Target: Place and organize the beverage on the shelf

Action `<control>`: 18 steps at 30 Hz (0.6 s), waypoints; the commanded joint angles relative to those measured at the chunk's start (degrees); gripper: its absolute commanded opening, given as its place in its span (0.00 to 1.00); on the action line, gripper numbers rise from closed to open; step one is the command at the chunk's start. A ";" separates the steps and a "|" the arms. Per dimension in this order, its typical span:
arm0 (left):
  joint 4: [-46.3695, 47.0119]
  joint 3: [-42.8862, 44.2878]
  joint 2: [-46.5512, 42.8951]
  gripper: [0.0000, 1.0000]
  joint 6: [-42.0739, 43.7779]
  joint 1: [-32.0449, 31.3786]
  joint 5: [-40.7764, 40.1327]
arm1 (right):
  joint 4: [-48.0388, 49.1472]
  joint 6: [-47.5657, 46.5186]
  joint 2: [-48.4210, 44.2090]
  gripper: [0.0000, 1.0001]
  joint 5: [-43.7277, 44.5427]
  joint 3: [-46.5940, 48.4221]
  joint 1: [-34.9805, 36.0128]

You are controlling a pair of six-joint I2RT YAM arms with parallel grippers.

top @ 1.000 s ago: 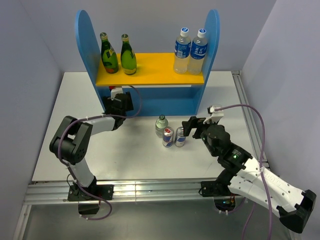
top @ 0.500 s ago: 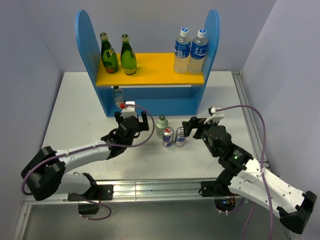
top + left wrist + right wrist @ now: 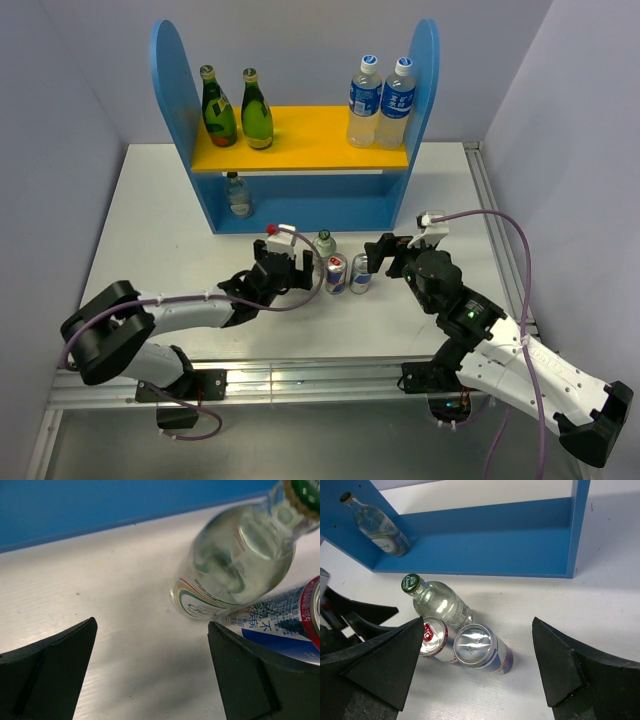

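Observation:
The short clear bottle [image 3: 327, 248] is upright, but not yet between my left gripper's fingers. So my left gripper should keep going toward the bottle's body [image 3: 324, 238] and close around it.
The blue shelf [image 3: 300, 205] carries two dark green bottles [image 3: 219, 108] on the left of its yellow-orange board. A short clear bottle [image 3: 237, 194] stands on its lower level, also in the right wrist view [image 3: 377, 530]. On the table in front stand another short clear bottle [image 3: 323, 250] and two slim cans [image 3: 336, 273] [image 3: 361, 272]. My left gripper [image 3: 285, 264] is open just left of that bottle [image 3: 235, 570], nothing between its fingers [image 3: 50, 670]. My right gripper [image 3: 385, 250] is open above and right of the cans [image 3: 480, 647], holding nothing.
Two taller clear bottles with blue labels [image 3: 381, 103] stand on the right of the upper board. The shelf's side panels [image 3: 168, 80] rise high at each end. A metal rail [image 3: 495, 230] runs along the table's right edge.
My left arm has drawn back from the shelf's lower level, leaving the short clear bottle there, and swung right toward the bottle on the table. The right arm has not moved.

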 commanded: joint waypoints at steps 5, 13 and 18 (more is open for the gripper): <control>4.23 5.76 5.85 0.99 -0.87 -3.23 2.00 | 1.29 0.46 -0.81 0.95 1.25 -0.16 0.34; 6.16 10.67 12.44 0.99 -0.26 -4.38 0.34 | 1.38 0.46 -0.72 0.95 0.81 -0.16 0.34; 6.69 14.37 16.40 0.99 0.62 -4.38 -2.48 | 1.38 0.46 -0.46 0.95 0.46 -0.08 0.34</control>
